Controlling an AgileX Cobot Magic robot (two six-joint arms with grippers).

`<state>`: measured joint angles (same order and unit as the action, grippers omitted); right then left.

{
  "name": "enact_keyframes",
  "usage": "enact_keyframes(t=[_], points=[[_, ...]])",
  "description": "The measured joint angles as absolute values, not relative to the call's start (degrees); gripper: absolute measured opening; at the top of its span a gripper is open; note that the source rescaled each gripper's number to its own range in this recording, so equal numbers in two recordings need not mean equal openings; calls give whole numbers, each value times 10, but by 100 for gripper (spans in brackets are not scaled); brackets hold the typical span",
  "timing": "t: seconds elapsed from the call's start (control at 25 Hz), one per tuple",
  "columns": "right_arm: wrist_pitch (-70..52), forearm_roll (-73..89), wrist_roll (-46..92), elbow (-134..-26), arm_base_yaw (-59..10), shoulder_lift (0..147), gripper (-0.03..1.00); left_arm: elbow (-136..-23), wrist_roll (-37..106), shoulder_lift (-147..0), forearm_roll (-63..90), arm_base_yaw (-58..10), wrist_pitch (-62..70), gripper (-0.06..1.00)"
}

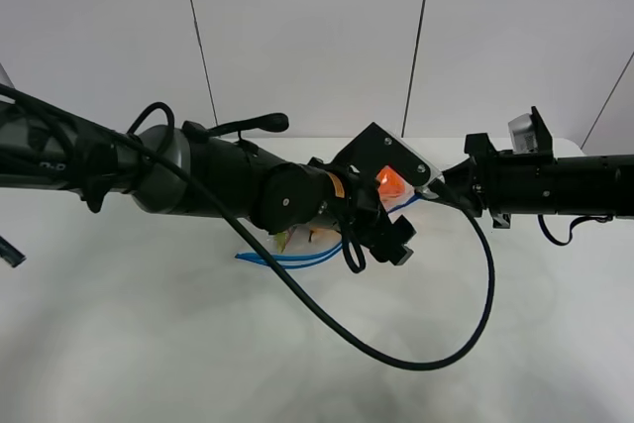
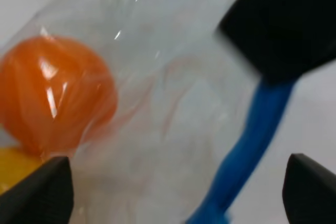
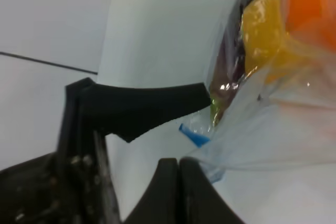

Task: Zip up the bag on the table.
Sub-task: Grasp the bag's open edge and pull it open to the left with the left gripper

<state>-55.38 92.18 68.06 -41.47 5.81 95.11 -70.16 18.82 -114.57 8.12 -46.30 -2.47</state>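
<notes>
My left gripper will slide along the blue zipper strip [image 1: 297, 262], and since the strip curves loosely from my right gripper [image 1: 446, 188], I expect it to pull straight.
The clear bag [image 1: 315, 237] lies on the white table [image 1: 149, 344], mostly hidden under my left arm. Its orange [image 1: 389, 182] and blue zipper strip [image 1: 287, 259] show. My left gripper [image 1: 396, 235] hangs open over the bag. In the left wrist view its open gripper [image 2: 173, 192] straddles the clear plastic [image 2: 173, 103], with the zipper strip [image 2: 252, 145] between its fingertips [image 2: 37, 192] and the orange [image 2: 52, 93] beyond the left one. My right gripper [image 1: 428, 190] is shut on the bag's edge. The right wrist view shows its gripper [image 3: 179, 174] pinching the plastic [image 3: 273, 140], beside yellow fruit [image 3: 262, 35] and eggplant [image 3: 226, 72].
A black cable [image 1: 436, 354] loops from the left arm over the front of the table. A black finger [image 2: 283, 19] sits on the zipper strip's far end in the left wrist view. A white panelled wall [image 1: 317, 37] stands behind the table.
</notes>
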Motion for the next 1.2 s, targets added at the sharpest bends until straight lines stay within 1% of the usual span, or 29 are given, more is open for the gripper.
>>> enact_keyframes(t=[0.24, 0.6, 0.8, 1.0, 1.08, 1.2], points=[[-532, 890, 671, -416, 58, 941, 0, -702, 188, -1153, 81, -457, -21, 94], [-518, 886, 669, -416, 57, 941, 0, -702, 188, -1148, 83, -457, -24, 94], [-517, 887, 669, -416, 53, 941, 0, -702, 186, -1148, 83, -457, -26, 91], [-517, 887, 669, -416, 53, 941, 0, -702, 169, -1148, 83, -457, -26, 91], [-517, 887, 669, -416, 53, 941, 0, -702, 166, -1148, 83, -457, -27, 89], [-517, 887, 669, -416, 53, 941, 0, -702, 165, -1148, 83, -457, -29, 81]])
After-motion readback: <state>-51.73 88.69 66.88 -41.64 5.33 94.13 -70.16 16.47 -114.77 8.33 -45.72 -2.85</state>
